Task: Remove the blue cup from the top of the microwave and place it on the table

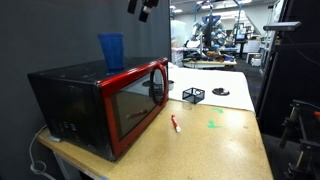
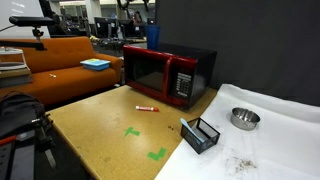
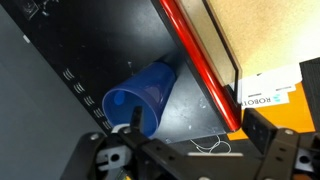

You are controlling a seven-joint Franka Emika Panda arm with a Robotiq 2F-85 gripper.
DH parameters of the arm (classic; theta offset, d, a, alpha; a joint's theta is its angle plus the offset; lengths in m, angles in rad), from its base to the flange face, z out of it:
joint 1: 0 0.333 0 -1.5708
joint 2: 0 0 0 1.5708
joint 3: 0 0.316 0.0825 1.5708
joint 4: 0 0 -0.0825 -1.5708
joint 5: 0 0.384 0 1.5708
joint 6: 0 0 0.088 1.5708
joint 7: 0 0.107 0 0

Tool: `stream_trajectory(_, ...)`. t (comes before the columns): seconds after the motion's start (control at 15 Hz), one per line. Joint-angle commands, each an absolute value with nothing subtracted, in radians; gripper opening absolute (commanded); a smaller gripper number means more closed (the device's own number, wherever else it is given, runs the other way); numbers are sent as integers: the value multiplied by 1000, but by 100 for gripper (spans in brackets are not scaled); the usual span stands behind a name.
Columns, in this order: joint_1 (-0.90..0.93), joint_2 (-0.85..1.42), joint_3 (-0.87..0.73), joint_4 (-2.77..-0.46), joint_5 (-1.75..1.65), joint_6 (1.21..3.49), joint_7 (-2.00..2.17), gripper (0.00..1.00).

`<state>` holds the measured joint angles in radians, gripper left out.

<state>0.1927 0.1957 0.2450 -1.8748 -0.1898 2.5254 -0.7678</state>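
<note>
My open gripper has one finger above the blue cup's opening (image 3: 122, 105) and the other finger outside the cup's rim. I keep going down until the two fingers are on both sides of that rim (image 3: 157, 115).
The blue cup (image 1: 111, 51) stands upright on top of the microwave (image 1: 100, 105), near its red front edge; it shows in both exterior views (image 2: 152, 36). The microwave (image 2: 165, 70) sits at one end of the tan table (image 1: 205, 150) (image 2: 100, 125). My gripper (image 1: 143, 8) hangs high above the microwave, apart from the cup. In the wrist view the gripper (image 3: 198, 122) is open and empty. The cup (image 3: 140, 95) lies below, beside the left finger, on the black casing (image 3: 90, 50).
A black wire basket (image 1: 193, 95) (image 2: 200, 134), a metal bowl (image 2: 243, 118), a red marker (image 1: 176, 124) (image 2: 147, 107) and green tape marks (image 2: 133, 131) lie on the table. A white sheet (image 2: 275, 145) covers the far part. An orange sofa (image 2: 60, 55) stands beside the table.
</note>
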Motion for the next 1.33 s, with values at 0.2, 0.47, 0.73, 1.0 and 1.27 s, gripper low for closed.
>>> stream_trajectory(0.2, 176, 333, 277, -1716, -115, 2529, -916, 100)
stream_trajectory(0.47, 169, 371, 294, -1660, -89, 2516, -952, 100)
stream_trajectory(0.73, 153, 434, 309, -1618, -27, 2511, -1015, 100)
stream_trajectory(1.0, 146, 503, 315, -1563, -1, 2490, -1052, 100)
stream_trajectory(1.27, 156, 541, 311, -1510, -16, 2473, -1048, 59)
